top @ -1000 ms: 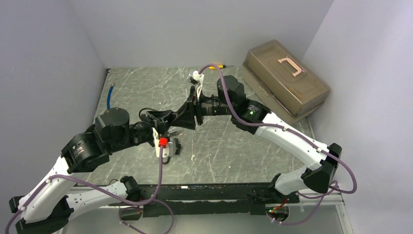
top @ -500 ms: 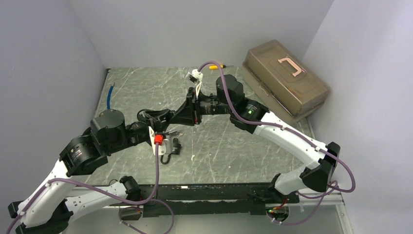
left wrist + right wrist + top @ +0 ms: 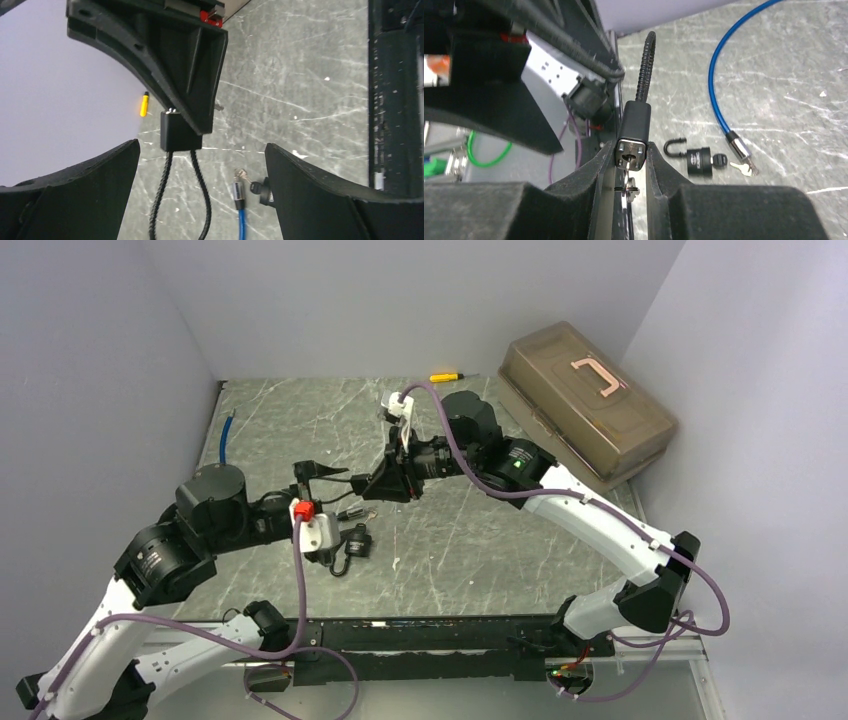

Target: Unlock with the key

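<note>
The silver key (image 3: 628,190) sits between my right gripper's fingers, so my left gripper should take the lock body (image 3: 181,139) by its cable end and leave the key free.
My right gripper (image 3: 630,161) is shut on a black cable lock body (image 3: 633,131), holding it above the table. A small silver key (image 3: 629,189) sticks in the keyhole on the end facing the right wrist camera. The lock's braided black cable (image 3: 159,200) sticks out to the left in a loop, toward my left gripper. In the left wrist view the same lock body (image 3: 180,132) sits under the right gripper's finger (image 3: 170,55). My left gripper (image 3: 201,167) is open, its fingers wide on either side of the lock and apart from it. From above, the left gripper (image 3: 338,490) faces the right gripper (image 3: 385,485).
A small black padlock (image 3: 698,161) with a key in it lies on the table beside a blue cable (image 3: 716,75) and a loose silver key (image 3: 744,168). A brown toolbox (image 3: 585,400) stands at the back right, a yellow screwdriver (image 3: 445,376) by the back wall.
My left gripper has opened, let go and drawn back to the left. My right gripper has closed tighter on the lock body and shifted slightly left.
</note>
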Controlling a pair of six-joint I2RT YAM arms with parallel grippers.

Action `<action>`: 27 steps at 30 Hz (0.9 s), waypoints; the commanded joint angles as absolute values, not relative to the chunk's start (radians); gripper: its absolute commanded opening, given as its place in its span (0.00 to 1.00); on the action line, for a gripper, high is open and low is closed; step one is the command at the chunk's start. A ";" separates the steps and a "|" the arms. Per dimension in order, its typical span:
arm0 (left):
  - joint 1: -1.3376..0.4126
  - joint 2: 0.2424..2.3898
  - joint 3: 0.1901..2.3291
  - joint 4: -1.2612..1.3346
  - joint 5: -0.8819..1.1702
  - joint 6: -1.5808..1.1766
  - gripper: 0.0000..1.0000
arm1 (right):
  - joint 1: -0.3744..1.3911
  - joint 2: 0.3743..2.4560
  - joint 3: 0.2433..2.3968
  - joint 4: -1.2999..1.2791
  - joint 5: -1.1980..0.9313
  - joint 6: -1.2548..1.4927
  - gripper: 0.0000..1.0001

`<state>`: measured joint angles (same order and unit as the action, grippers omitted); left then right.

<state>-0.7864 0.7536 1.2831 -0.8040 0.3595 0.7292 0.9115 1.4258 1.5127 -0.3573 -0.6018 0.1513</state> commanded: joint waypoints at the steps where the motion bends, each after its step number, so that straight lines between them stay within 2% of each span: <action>1: -0.742 0.727 1.262 -0.825 0.465 0.568 0.99 | 0.918 1.413 1.622 -0.552 -0.695 -0.068 0.00; 9: -0.678 0.726 1.136 -0.783 0.541 0.445 0.99 | 0.964 1.423 1.703 -0.730 -0.705 -0.179 0.00; 14: -0.645 0.788 1.180 -0.793 0.615 0.422 0.99 | 1.048 1.453 1.727 -0.807 -0.620 -0.212 0.00; 19: -0.635 0.796 1.199 -0.800 0.759 0.428 0.78 | 1.081 1.470 1.751 -0.831 -0.571 -0.219 0.00; 24: -0.619 0.759 1.178 -0.837 0.866 0.439 0.66 | 1.082 1.458 1.751 -0.809 -0.529 -0.213 0.00; 27: -0.606 0.742 1.160 -0.828 0.894 0.421 0.56 | 1.082 1.473 1.775 -0.813 -0.521 -0.209 0.00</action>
<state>-0.6235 0.7712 1.1522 -0.8433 0.7780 0.4458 1.0771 1.4754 1.7016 -0.8303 -0.5514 -0.1955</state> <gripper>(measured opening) 0.615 0.245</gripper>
